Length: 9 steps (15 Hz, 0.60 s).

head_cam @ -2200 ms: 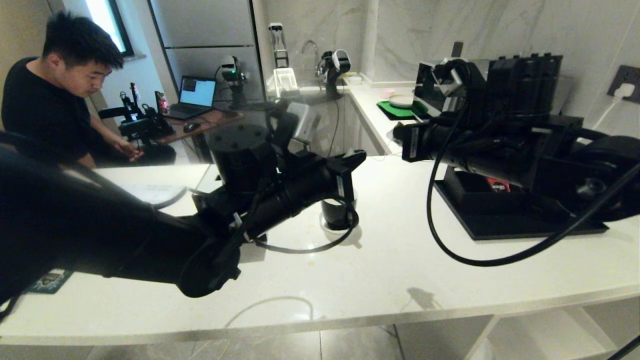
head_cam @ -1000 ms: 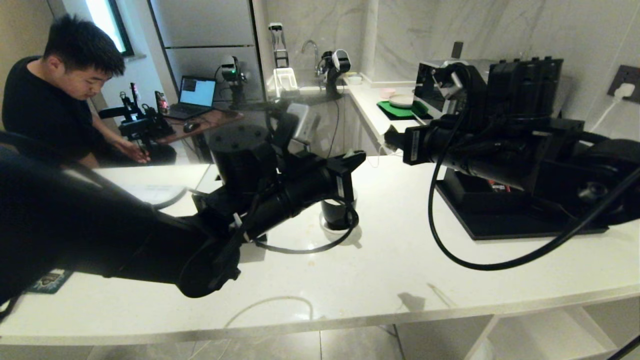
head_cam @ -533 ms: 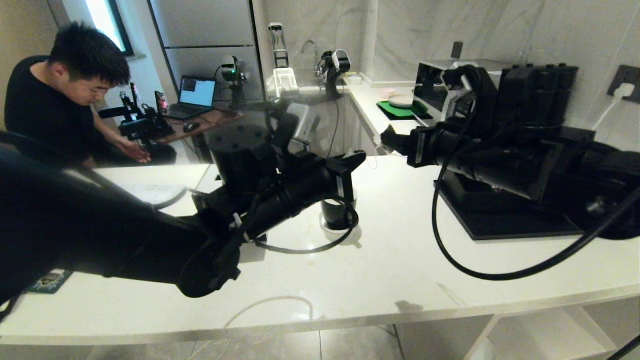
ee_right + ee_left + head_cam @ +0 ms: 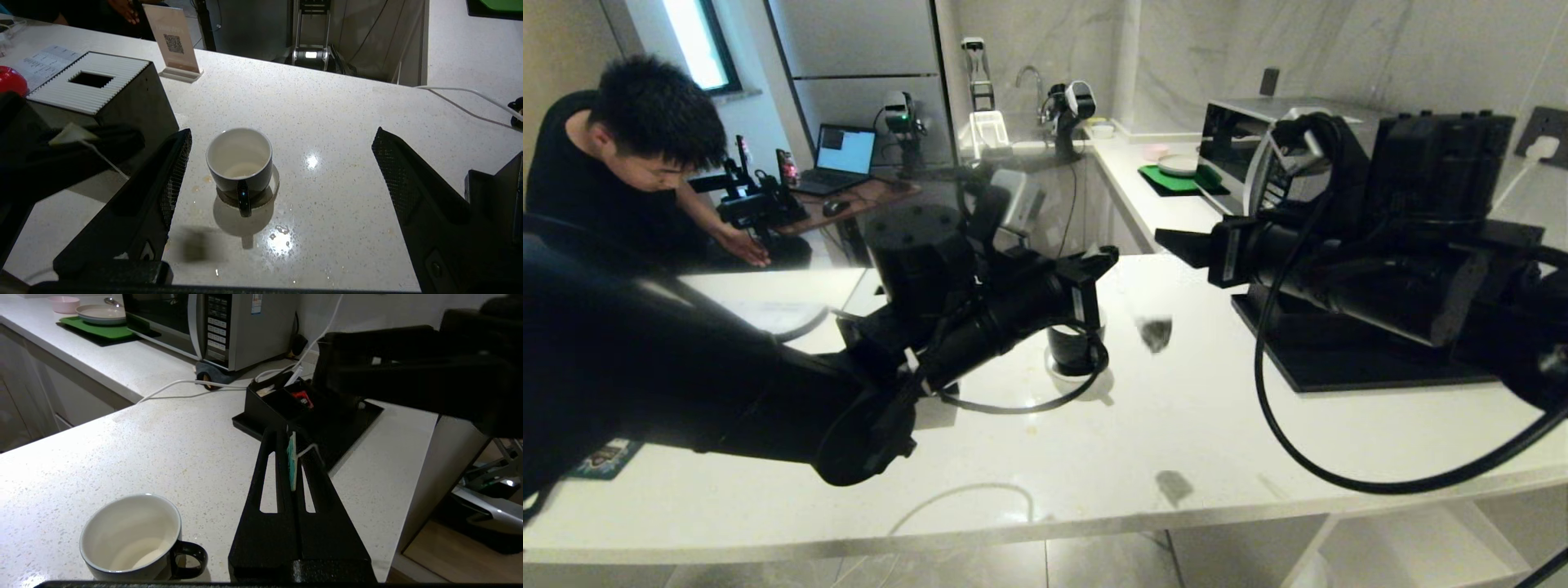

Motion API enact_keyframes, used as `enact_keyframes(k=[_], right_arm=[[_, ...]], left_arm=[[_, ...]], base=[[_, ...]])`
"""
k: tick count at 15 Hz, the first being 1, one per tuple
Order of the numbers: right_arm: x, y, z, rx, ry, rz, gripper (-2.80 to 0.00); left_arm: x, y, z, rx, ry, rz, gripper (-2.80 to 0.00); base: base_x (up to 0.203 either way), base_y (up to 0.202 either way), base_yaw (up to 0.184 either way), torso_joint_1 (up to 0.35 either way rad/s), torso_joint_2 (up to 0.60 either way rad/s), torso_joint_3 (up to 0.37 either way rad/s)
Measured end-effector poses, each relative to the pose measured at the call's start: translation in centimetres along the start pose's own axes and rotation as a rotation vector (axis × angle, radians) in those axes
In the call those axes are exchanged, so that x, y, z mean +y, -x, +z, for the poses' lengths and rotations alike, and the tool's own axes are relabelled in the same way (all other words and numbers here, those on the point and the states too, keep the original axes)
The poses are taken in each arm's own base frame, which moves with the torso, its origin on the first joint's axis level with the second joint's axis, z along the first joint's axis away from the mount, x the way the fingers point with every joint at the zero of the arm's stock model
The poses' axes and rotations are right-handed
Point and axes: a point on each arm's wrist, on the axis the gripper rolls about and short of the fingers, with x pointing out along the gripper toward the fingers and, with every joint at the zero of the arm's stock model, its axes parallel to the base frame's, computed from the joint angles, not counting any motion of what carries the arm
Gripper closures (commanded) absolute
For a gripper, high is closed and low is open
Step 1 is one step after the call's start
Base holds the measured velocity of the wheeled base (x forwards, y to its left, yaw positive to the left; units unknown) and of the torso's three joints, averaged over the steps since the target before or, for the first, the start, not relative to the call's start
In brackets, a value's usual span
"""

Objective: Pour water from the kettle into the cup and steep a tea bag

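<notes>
My right gripper should keep backing toward the black tray and close empty, since my left gripper is closed on the tag and the tea bag hangs free.
The cup, a black mug with a white inside, stands empty on its small white saucer on the counter; it also shows as the cup and the cup. My left gripper hovers beside and above it, shut on the green-white tag of the tea bag's string. The tea bag is a blur in mid-air right of the cup, seen too as the tea bag. My right gripper stands wide open, empty, above the counter right of the cup. The kettle is hidden.
A black tissue box with a ribbed white top stands left of the cup, a card stand behind it. A black tray with an organiser lies to the right, a microwave beyond. A person sits at far left.
My right gripper has opened and drawn back to the right. The tea bag has left it and dropped into the air beside the cup. The left arm has kept still.
</notes>
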Motion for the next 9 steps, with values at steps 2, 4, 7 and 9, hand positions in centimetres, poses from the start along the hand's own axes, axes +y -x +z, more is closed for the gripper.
enact_keyframes(k=[2,4,7,9], right_arm=[[-0.1,0.6,-0.2,0.007,0.001,-0.001,-2.80],[-0.1,1.0,-0.4,0.014,0.002,-0.001,-2.80],[-0.1,1.7,-0.7,0.023,0.003,-0.002,-2.80],[-0.2,2.2,-0.8,0.028,0.004,-0.003,-2.80]], left_arm=[[0.0,0.0,0.0,-0.001,-0.001,0.000,0.00],[0.0,0.0,0.0,-0.001,0.000,0.001,0.00],[0.0,0.0,0.0,0.000,0.000,0.001,0.00],[0.1,0.0,0.0,0.000,0.000,0.002,0.00]], base=[[0.000,0.000,0.000,0.000,0.00,0.000],[0.000,0.000,0.000,0.000,0.00,0.000],[0.000,0.000,0.000,0.000,0.00,0.000],[0.000,0.000,0.000,0.000,0.00,0.000]])
